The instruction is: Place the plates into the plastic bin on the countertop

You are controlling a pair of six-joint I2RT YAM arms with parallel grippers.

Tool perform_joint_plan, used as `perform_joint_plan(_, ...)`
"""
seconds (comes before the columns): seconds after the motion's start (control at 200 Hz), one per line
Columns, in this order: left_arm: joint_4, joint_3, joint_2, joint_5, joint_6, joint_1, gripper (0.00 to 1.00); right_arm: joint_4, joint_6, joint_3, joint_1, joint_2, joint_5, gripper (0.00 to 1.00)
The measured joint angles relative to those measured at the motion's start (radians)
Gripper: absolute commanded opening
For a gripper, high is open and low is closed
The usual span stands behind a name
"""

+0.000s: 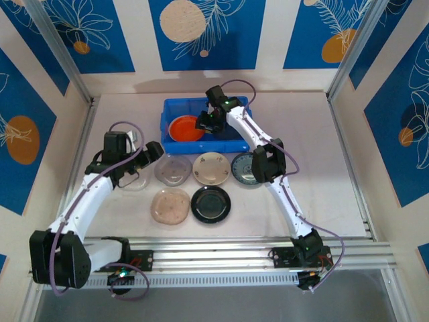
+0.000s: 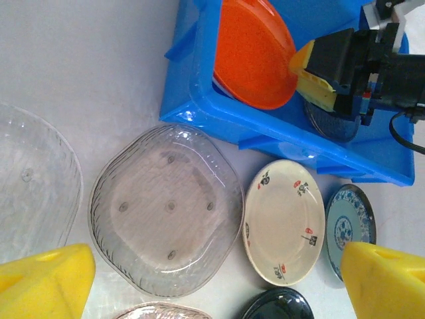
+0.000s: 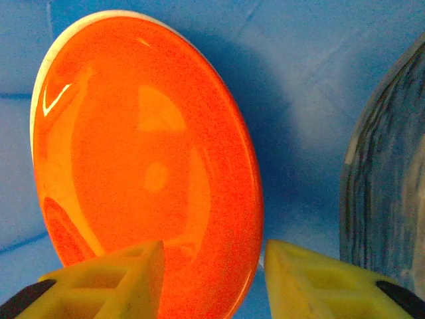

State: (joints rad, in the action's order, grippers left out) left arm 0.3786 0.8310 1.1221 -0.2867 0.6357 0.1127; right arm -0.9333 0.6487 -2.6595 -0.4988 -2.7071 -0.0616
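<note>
Next, I take the plate's rim (image 1: 126,188) with my left gripper and hand the plate over above the bin, because the outermost clear plate (image 1: 139,178) is out of my right gripper's reach.
The orange-red plate (image 1: 182,127) leans tilted inside the blue plastic bin (image 1: 171,107). My right gripper (image 1: 206,121) is in the bin with its jaws open around that plate's (image 3: 139,153) edge; a gap shows between one finger (image 3: 312,279) and the rim. A grey plate (image 3: 388,179) lies in the bin beside it. My left gripper (image 2: 216,279) hangs wide open above a clear grey plate (image 2: 166,209) and holds nothing. On the countertop (image 1: 315,154) lie beige (image 1: 211,168), blue-patterned (image 1: 242,168), pinkish (image 1: 169,205) and black (image 1: 210,204) plates.
Another clear plate (image 2: 33,186) lies left of the first, partly under the left arm (image 1: 100,181). Aluminium rails (image 1: 255,251) run along the near edge. Blue-patterned wall panels (image 1: 204,33) close in the back and sides.
</note>
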Motion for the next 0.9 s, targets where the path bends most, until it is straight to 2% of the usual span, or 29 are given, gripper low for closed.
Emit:
perform_joint_plan(0.195, 0.053, 0.0, -0.058, 0.031, -0.018, -0.002, 0.95, -0.008, -0.023, 0.014, -0.011, 0.069, 0.035, 0.49)
perform_joint_plan(0.395, 0.161, -0.001, -0.12, 0.104, -0.039, -0.039, 0.95, 0.0, -0.063, 0.118, -0.034, 0.264, 0.067, 0.48)
perform_joint_plan(0.575, 0.276, -0.035, -0.208, 0.158, -0.041, -0.098, 0.93, 0.06, -0.101, 0.356, -0.077, 0.508, 0.095, 0.48)
perform_joint_plan(0.7, 0.35, -0.08, -0.276, 0.177, -0.034, -0.151, 0.86, 0.129, -0.106, 0.559, -0.108, 0.663, 0.097, 0.48)
perform_joint_plan(0.9, 0.385, -0.193, -0.316, 0.174, 0.025, -0.254, 0.76, 0.214, -0.105, 0.748, -0.115, 0.766, 0.069, 0.46)
